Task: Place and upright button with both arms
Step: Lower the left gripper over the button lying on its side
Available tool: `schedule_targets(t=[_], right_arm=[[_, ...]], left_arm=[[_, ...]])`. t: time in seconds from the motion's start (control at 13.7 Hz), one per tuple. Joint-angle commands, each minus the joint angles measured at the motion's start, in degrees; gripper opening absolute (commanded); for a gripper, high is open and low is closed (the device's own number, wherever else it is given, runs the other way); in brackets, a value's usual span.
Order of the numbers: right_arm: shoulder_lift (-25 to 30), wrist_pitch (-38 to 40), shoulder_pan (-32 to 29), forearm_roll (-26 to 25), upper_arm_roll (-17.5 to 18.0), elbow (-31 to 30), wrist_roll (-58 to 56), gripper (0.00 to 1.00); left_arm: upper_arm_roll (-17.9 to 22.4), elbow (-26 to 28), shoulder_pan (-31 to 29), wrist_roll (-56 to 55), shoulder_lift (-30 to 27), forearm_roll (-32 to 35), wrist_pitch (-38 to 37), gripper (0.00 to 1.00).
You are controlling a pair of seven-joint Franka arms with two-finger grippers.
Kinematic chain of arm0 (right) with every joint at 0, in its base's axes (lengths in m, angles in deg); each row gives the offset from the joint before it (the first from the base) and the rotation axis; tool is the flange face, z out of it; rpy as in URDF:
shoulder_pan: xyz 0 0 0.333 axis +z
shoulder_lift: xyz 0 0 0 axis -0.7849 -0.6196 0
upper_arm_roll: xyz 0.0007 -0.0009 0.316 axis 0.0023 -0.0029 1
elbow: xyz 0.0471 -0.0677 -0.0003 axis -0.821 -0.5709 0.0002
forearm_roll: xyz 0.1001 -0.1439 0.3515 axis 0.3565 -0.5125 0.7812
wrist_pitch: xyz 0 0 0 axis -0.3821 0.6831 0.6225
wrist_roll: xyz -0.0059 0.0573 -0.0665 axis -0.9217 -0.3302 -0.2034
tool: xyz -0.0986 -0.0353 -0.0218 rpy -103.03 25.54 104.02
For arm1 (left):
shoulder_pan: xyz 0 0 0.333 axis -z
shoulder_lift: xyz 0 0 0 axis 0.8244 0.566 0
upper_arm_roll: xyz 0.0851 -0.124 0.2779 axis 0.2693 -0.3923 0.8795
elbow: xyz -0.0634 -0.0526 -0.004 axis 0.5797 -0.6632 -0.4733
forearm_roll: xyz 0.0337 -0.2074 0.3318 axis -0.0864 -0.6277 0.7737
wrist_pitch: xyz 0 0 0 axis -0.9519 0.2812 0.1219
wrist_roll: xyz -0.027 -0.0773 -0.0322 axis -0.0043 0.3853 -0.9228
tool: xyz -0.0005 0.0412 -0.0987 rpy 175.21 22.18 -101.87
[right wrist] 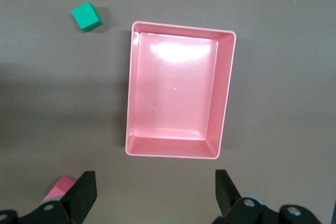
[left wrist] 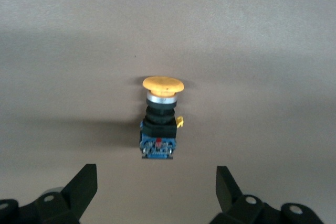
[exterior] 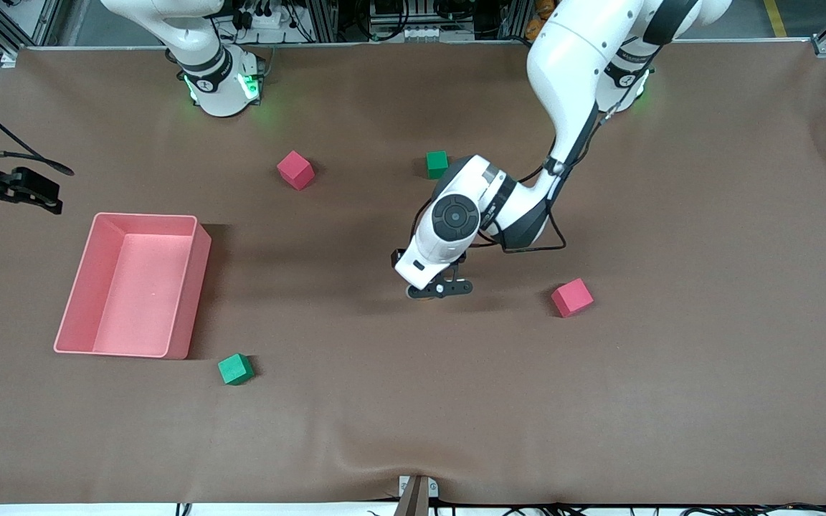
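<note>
My gripper will turn the button upright. The button's blue base [left wrist: 157, 149] has a straight, square end, so the button should stay standing on that end of the base.
The button [left wrist: 159, 121] lies on its side on the brown mat, with an orange cap, a black body and a blue base. It shows only in the left wrist view. In the front view the left arm's hand hides it. My left gripper [exterior: 440, 288] [left wrist: 156, 182] is open and empty, low over the middle of the table. The button lies just ahead of its fingertips [left wrist: 84, 182], apart from them. My right gripper [exterior: 44, 192] [right wrist: 155, 187] is open and empty, held high beside the pink tray at the right arm's end.
A pink tray [exterior: 201, 287] [right wrist: 226, 93] stands empty toward the right arm's end. A green cube [exterior: 235, 369] [right wrist: 87, 16] lies nearer the front camera than the tray. A pink cube [exterior: 295, 170] [right wrist: 59, 188], a green cube [exterior: 437, 164] and another pink cube [exterior: 571, 297] lie around the left gripper.
</note>
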Motion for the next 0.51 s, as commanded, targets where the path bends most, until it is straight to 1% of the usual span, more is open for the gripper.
schedule_targets(t=[0.0,0.22,0.36,0.44], right_arm=[[4.76,-0.09,-2.41,5.35,0.16,-3.89,3.36,1.00],[4.85,-0.19,-1.98,5.90,0.42,-3.55,8.04,1.00],[4.68,-0.19,-1.63,5.11,0.60,-3.54,7.26,1.00],[4.68,-0.19,-1.28,4.76,0.86,-3.46,6.99,1.00]], left_arm=[[0.94,-1.69,1.41,-0.16,1.86,-0.18,0.81,1.00],[0.94,-1.69,1.32,-0.07,3.62,2.71,2.83,1.00],[0.94,-1.69,1.32,0.11,4.24,2.98,4.33,0.97],[1.02,-1.69,1.24,0.11,4.15,2.98,4.50,0.93]])
